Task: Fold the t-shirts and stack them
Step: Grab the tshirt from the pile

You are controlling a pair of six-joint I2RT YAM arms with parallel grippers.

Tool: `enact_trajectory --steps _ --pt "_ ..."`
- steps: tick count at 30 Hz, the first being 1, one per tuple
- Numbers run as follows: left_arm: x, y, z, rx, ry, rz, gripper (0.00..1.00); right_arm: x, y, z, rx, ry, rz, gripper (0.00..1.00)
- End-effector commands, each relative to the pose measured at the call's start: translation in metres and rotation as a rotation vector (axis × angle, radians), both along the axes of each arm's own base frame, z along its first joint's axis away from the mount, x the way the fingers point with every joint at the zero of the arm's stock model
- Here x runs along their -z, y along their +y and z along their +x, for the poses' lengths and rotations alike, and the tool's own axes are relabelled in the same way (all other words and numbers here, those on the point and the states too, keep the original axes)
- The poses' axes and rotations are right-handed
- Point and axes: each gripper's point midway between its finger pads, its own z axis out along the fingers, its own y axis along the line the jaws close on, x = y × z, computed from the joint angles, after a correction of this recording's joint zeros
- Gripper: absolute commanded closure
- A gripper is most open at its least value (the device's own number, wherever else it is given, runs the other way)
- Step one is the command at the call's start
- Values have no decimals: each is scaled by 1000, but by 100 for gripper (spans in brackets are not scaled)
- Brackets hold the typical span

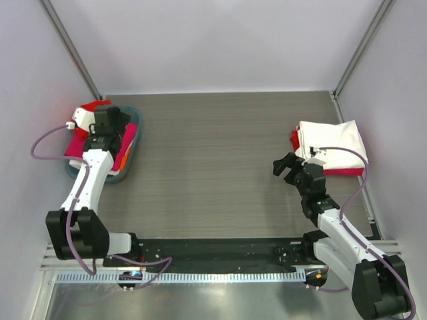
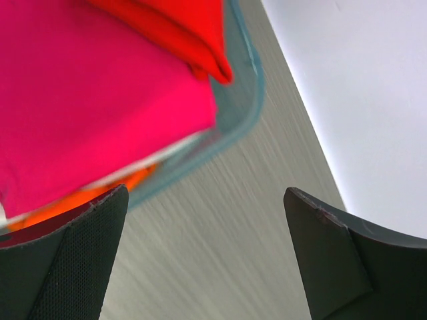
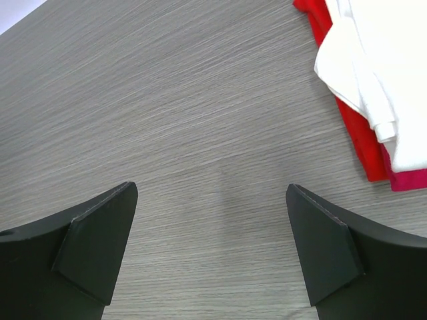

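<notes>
The red t-shirt is on top of the magenta t-shirt [image 1: 75, 145], so my left gripper keeps going toward the red one's far edge [image 1: 98, 104] and closes there.
Several unfolded t-shirts lie in the teal basket [image 1: 135, 123] at the far left: a magenta one [image 2: 87, 100], a red one [image 2: 180, 27], and orange [image 2: 87, 197] showing beneath. My left gripper [image 1: 108, 119] hangs open and empty over the basket's edge; in the left wrist view [image 2: 205, 193] only table shows between its fingers. At the right lies a folded stack with a white shirt [image 1: 333, 148] on top of a red one [image 3: 353, 133] and a magenta one [image 3: 410, 180]. My right gripper [image 1: 288, 167] is open and empty, just left of the stack, above the table [image 3: 211, 189].
The teal basket's rim [image 2: 233, 127] sits near the left wall. The grey wood-grain table [image 1: 213, 160] is walled on the left, back and right. A cable loops over the white shirt.
</notes>
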Motion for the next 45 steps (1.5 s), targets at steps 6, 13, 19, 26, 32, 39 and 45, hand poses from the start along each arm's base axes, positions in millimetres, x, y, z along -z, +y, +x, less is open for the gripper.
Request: enact_trajectory --steps 6,13,19,26,32,39,45 --pt "-3 46 53 -227 -78 -96 0 -17 5 3 -14 -56 30 0" --pt "38 74 96 -351 -82 -113 0 -16 5 6 -8 -46 31 0" --pt "59 110 112 -426 -103 -118 6 -13 7 8 -16 -29 28 0" --pt "57 132 132 -426 -106 -70 10 -9 8 10 -22 -13 25 0" --pt "59 148 139 -422 -134 -107 14 -9 11 12 -33 -7 26 0" --pt "55 167 144 -445 -141 -91 32 -6 12 14 -37 9 24 0" --pt "50 171 159 -377 -144 -138 100 -6 12 15 -37 7 24 0"
